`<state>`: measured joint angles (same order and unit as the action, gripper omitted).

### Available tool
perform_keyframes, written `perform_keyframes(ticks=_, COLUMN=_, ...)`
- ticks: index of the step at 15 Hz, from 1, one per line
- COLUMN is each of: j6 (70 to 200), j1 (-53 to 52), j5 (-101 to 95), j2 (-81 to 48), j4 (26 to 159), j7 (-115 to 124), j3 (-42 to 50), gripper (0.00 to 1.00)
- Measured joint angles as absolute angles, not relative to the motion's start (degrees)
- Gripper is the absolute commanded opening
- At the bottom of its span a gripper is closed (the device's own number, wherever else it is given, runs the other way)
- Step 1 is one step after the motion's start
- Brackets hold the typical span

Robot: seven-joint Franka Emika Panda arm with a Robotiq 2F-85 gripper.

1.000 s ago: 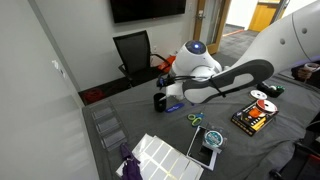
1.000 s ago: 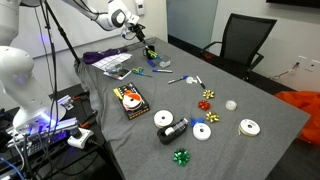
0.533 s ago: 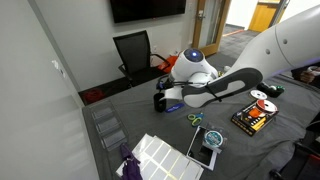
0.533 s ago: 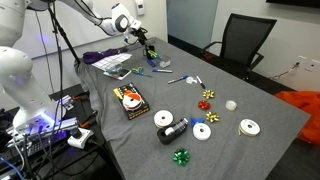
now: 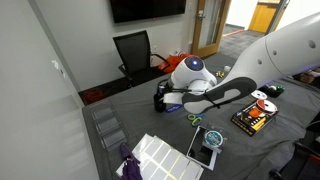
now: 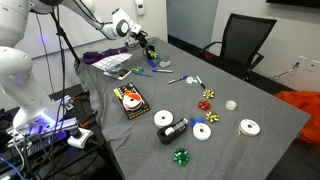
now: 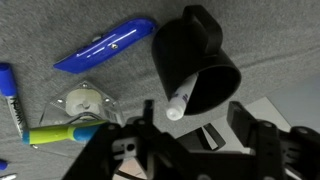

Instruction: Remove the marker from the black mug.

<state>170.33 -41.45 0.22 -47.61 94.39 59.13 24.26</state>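
Next, I move my gripper lower around the marker's body point(image 7: 187, 87) before I close it and lift the marker out of the black mug, because the marker's white end point(image 7: 176, 110) barely reaches the ends of my open fingers.
In the wrist view the black mug point(image 7: 195, 60) stands on the grey cloth, seen from above, with its handle pointing away. A marker point(image 7: 180, 100) leans out of it, its white cap end over the rim on my side. My gripper point(image 7: 197, 128) is open, with its two fingers on either side just below the marker's cap, not touching it. In both exterior views the gripper point(image 5: 164, 92) point(image 6: 142, 40) hangs low over the table near its edge. The mug is partly hidden there.
A blue utility knife point(image 7: 105, 50), green-handled scissors point(image 7: 65, 128) and a blue marker point(image 7: 10, 95) lie close to the mug. White sheets point(image 5: 165, 155), a round container point(image 5: 212, 138), an orange-black box point(image 6: 128, 100) and tape rolls point(image 6: 205, 130) lie on the table.
The arm has come down and drawn in a little over the mug. Nothing has been gripped.
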Motion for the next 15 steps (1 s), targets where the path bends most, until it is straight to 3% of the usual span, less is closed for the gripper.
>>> perform_keyframes(ticks=2, j6=171.3, j1=-41.5, j5=0.3, j2=-48.0, j4=94.4, j7=59.3, j3=24.3, gripper=0.53)
perform_keyframes(ticks=6, j6=172.1, j1=-41.5, j5=0.4, j2=-48.8, j4=94.0, j7=59.4, j3=24.3, gripper=0.68)
perform_keyframes(ticks=8, j6=172.3, j1=-41.5, j5=0.4, j2=-48.9, j4=94.0, j7=59.4, j3=24.3, gripper=0.43)
perform_keyframes(ticks=9, j6=172.5, j1=-41.5, j5=0.4, j2=-48.9, j4=94.0, j7=59.4, j3=24.4, gripper=0.63)
perform_keyframes(ticks=10, j6=172.6, j1=-41.5, j5=0.4, j2=-49.0, j4=94.0, j7=59.4, j3=24.4, gripper=0.76)
perform_keyframes(ticks=15, j6=173.6, j1=-41.6, j5=0.4, j2=-49.6, j4=93.9, j7=59.4, j3=24.8, gripper=1.0)
